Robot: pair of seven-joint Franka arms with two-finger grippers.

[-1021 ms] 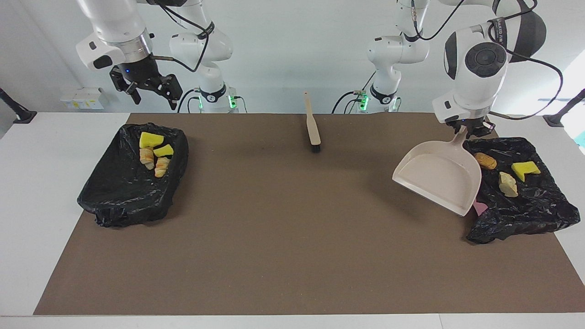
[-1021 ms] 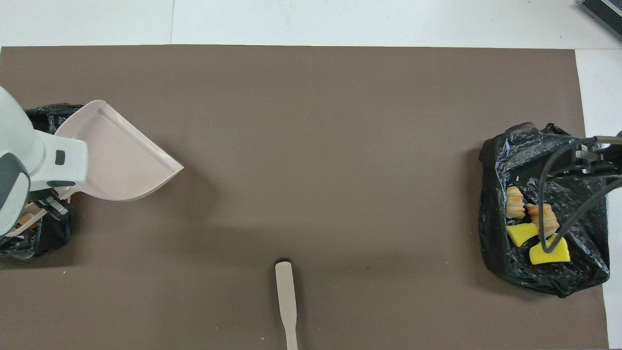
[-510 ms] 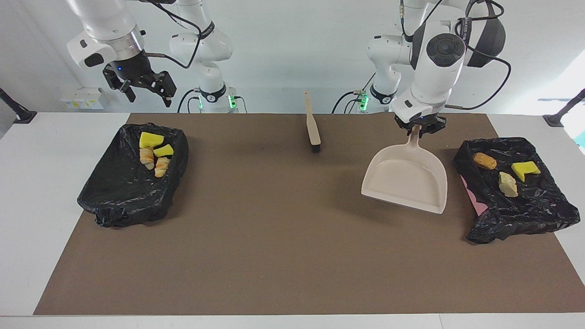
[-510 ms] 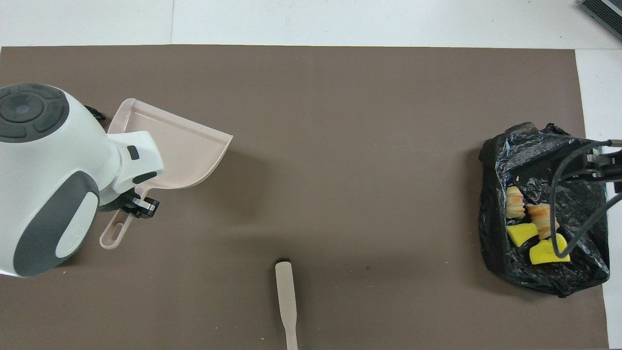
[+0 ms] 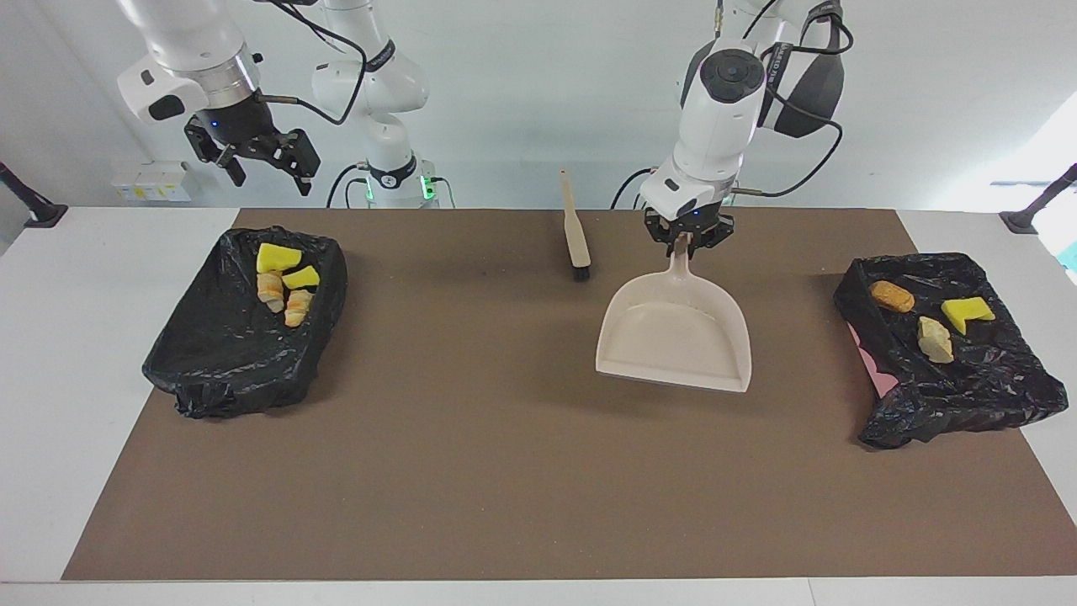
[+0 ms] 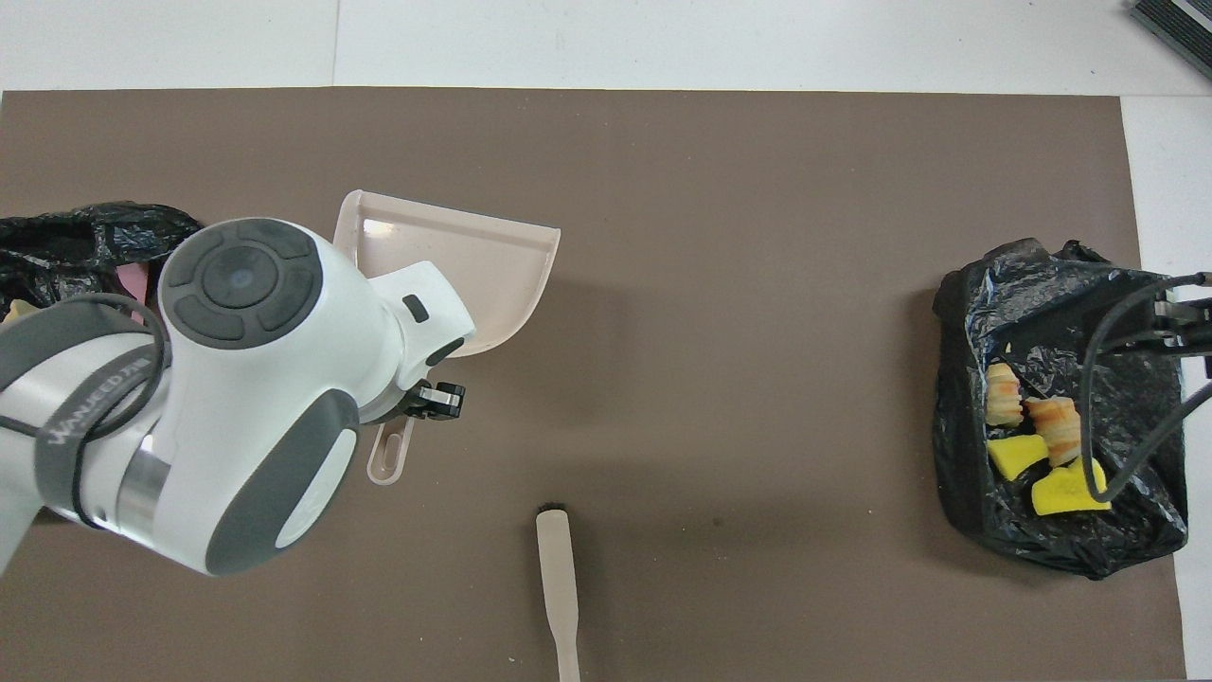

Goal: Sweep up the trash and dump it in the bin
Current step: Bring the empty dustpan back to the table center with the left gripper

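I should keep my left gripper lowering the beige dustpan (image 5: 676, 328), which is empty, to where the mat (image 6: 557, 358) beyond the brush's bristles is clear, and release it once flat.
My left gripper (image 5: 687, 241) (image 6: 417, 402) is shut on the handle of the empty beige dustpan (image 5: 673, 337) (image 6: 473, 260), which hangs low over the brown mat between the brush and the left arm's bin, mouth pointing away from the robots. The trash lies in two black-lined bins. One bin (image 5: 968, 387) holds an orange-brown lump (image 5: 892, 296), a beige lump (image 5: 935, 340) and a yellow sponge (image 5: 966, 313). The other bin (image 5: 219, 362) (image 6: 1051, 540) holds yellow sponges (image 5: 278, 257) (image 6: 1070, 494) and bread-like lumps (image 5: 296, 307) (image 6: 1056, 426). My right gripper (image 5: 269, 178) hangs open above that bin.
The beige-handled brush (image 5: 576, 240) (image 6: 557, 568) lies on the mat (image 5: 505, 471) near the robots, between the two arms, bristles pointing away from them. In the overhead view the left arm's wrist covers part of the dustpan and most of the left arm's bin (image 6: 76, 246).
My left gripper has carried the dustpan away from the bin at its end toward the middle of the mat, turning it level. The right gripper has risen a little.
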